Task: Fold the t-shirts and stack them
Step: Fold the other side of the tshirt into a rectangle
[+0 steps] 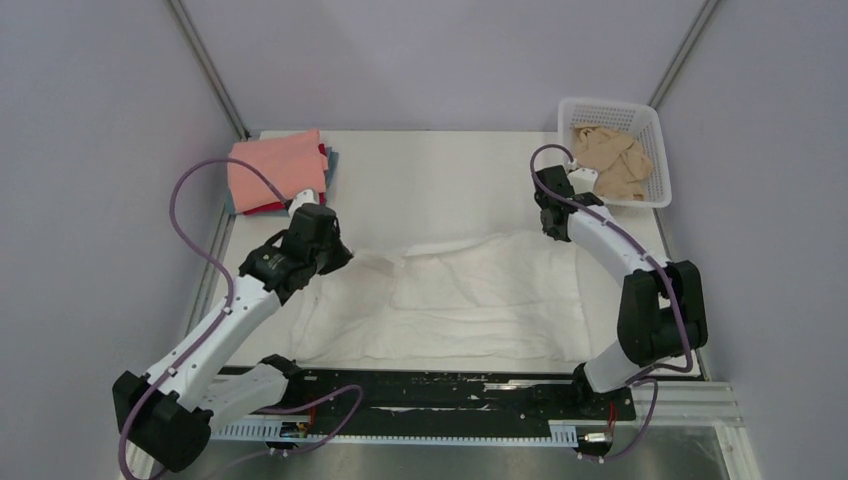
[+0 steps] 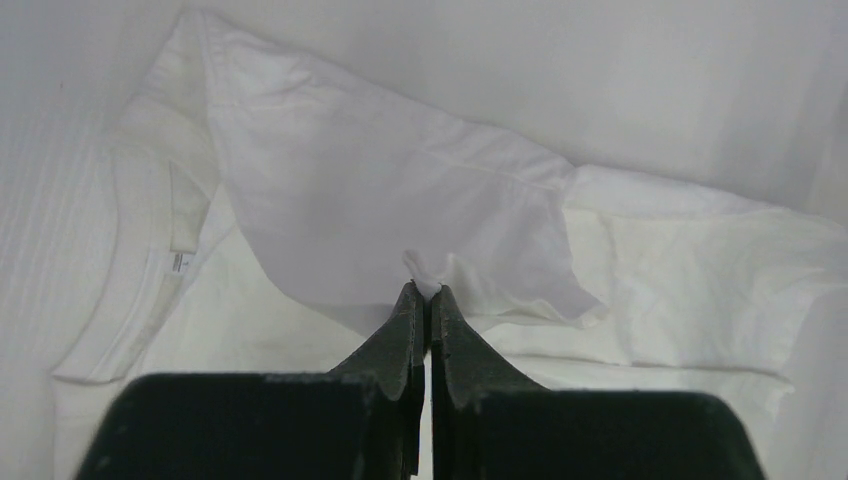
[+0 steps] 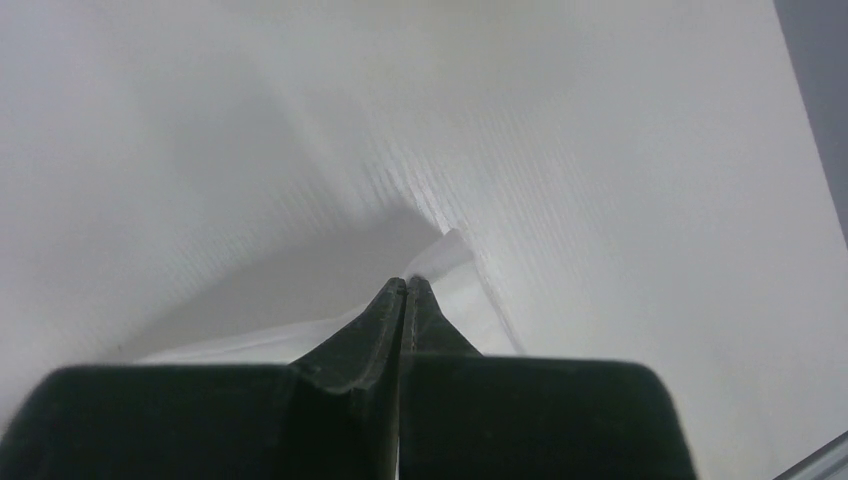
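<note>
Next, my left gripper swings the collar end around to the back before it folds any further, because the white t-shirt is lying crosswise with its collar on my left gripper's side.
A large wrinkled white t-shirt lies spread across the middle of the table. My left gripper is at its far left edge, shut on a pinch of the white cloth, with a raised fold ahead of the tips. My right gripper is at the shirt's far right corner, shut on the white corner at its tips. A folded stack stands at the back left: a salmon-pink shirt on top, a red one and a blue-grey one beneath. A beige-tan shirt lies crumpled in the basket.
A white plastic lattice basket stands at the back right corner. A black rail with the arm bases runs along the near edge. Grey walls close in the table on the left, right and back.
</note>
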